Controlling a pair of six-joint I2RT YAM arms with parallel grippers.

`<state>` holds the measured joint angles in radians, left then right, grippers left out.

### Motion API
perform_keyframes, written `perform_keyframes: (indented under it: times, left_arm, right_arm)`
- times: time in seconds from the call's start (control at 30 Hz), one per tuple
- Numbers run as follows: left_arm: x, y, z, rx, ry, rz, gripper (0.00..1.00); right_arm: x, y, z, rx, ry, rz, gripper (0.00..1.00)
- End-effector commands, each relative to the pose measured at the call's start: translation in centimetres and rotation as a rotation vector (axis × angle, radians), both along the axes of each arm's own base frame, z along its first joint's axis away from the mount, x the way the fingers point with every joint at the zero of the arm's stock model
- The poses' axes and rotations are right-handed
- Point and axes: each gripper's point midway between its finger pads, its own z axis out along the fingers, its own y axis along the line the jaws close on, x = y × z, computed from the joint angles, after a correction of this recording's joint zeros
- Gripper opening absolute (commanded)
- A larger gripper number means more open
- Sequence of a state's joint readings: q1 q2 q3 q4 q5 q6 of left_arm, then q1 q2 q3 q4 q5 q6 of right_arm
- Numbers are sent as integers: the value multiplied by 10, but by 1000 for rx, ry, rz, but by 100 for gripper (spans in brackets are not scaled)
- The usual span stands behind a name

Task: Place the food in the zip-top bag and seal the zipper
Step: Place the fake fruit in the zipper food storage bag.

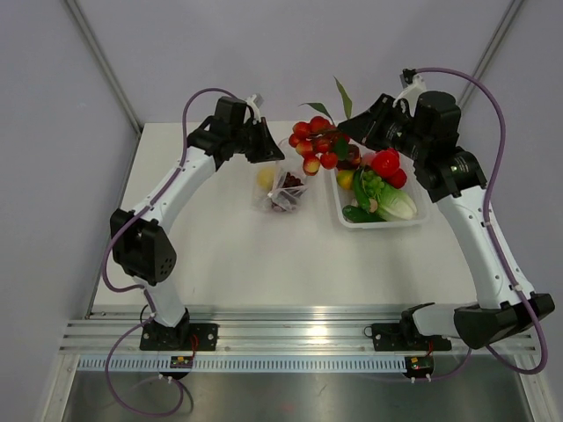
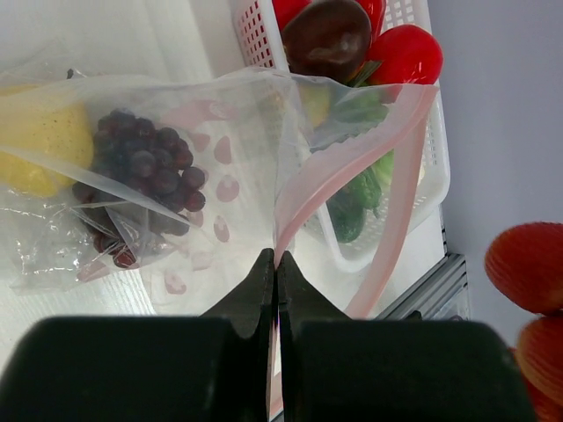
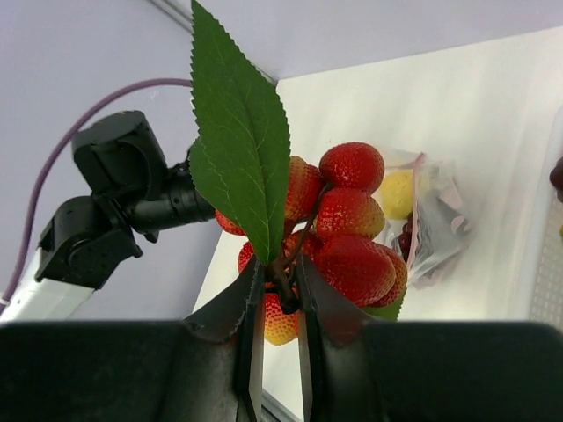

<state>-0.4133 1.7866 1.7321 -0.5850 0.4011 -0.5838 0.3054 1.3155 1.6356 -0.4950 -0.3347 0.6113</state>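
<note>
The bunch of red fruit (image 1: 318,143) is hanging high next to the bag, so my right gripper should bring it down and guide it into the bag's opening (image 2: 359,204) from the basket's side.
The clear zip-top bag (image 1: 283,187) lies on the table with a yellow lemon (image 2: 40,141) and dark purple grapes (image 2: 141,171) inside. My left gripper (image 2: 276,262) is shut on the bag's mouth edge at the pinkish-red zipper (image 2: 310,189) and holds the mouth up and open. My right gripper (image 3: 280,272) is shut on the stem of a bunch of red fruit (image 3: 347,233) with green leaves (image 3: 239,132). It holds the bunch (image 1: 315,142) in the air just right of the bag's mouth.
A white mesh basket (image 1: 413,215) at the right holds red tomatoes (image 1: 387,165), a dark fruit, a yellow piece, green vegetables and pale lettuce (image 1: 394,205). It also shows in the left wrist view (image 2: 255,31). The table's rail (image 1: 290,338) runs along the near edge.
</note>
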Motion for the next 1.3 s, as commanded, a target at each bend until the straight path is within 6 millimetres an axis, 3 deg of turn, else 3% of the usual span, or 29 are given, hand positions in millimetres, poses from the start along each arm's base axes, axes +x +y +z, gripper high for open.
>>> perform_keyframes:
  times: [0.0, 0.17, 0.37, 0.43, 0.63, 0.77, 0.97, 1.27]
  left_arm:
    - [-4, 5, 42, -26, -105, 20, 0]
    - [-6, 5, 46, -35, -109, 18, 0]
    - [-9, -1, 50, -56, -106, 0, 0]
    - [-11, -3, 53, -65, -109, -10, 0]
    - [-16, -11, 57, -80, -112, -52, 0]
    - [-18, -14, 54, -65, -106, -61, 0]
    - [-19, -14, 48, -57, -96, -63, 0]
    - [-24, -12, 52, -58, -106, -71, 0]
  right_arm:
    - [3, 14, -5, 24, 9, 29, 0]
    - [11, 30, -52, -10, 115, 32, 0]
    - [33, 23, -107, -105, 259, -76, 0]
    - [32, 22, -115, -139, 290, -99, 0]
    - [36, 31, -102, -235, 254, -174, 0]
    - [39, 44, -79, -190, 224, -148, 0]
    - [41, 44, -50, -143, 183, -162, 0]
    - [59, 59, -55, -94, 223, -160, 0]
